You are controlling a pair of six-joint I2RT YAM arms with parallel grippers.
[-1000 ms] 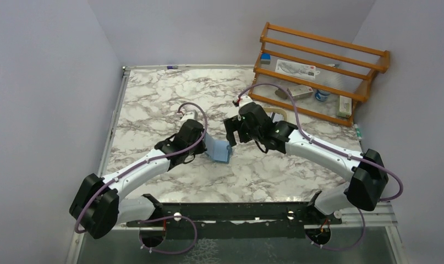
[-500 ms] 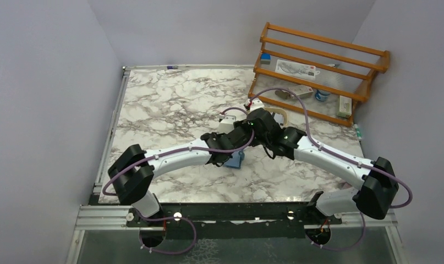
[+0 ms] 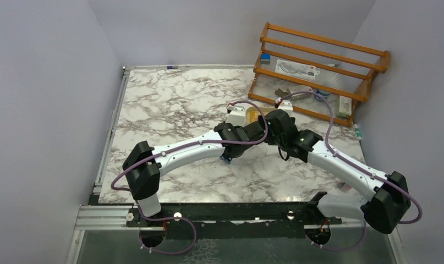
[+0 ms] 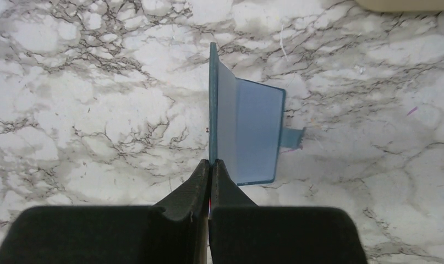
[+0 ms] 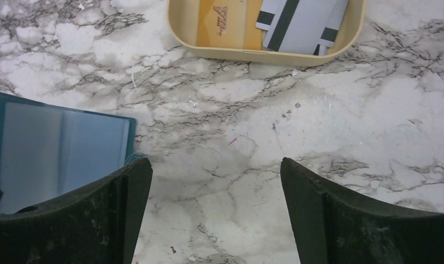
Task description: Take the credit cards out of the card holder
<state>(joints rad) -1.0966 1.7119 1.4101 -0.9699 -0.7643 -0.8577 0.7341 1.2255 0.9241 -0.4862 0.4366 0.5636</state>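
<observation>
My left gripper is crowding the card holder, and the card holder's flap stands upright (image 4: 224, 113). My left gripper should swing low, laying the flap open for my right gripper.
The teal card holder (image 4: 247, 132) lies open on the marble, pale blue inside, with its small tab (image 4: 292, 137) to the right. My left gripper (image 4: 210, 164) is shut on its upright flap. The holder also shows at the left of the right wrist view (image 5: 60, 148), and a sliver of it shows under the arms in the top view (image 3: 225, 159). My right gripper (image 5: 215, 165) is open and empty, just right of the holder. A yellow-orange card (image 5: 228, 22) and a whitish-grey card with a black stripe (image 5: 296, 22) lie in the tan tray (image 5: 266, 56).
The tan tray (image 3: 237, 113) sits just beyond both grippers. A wooden rack (image 3: 318, 66) with small items stands at the back right. The two arms meet closely at mid-table. Walls close in the left, back and right sides.
My left arm has stretched to the right, carrying the card holder with it. My right gripper has shifted right.
</observation>
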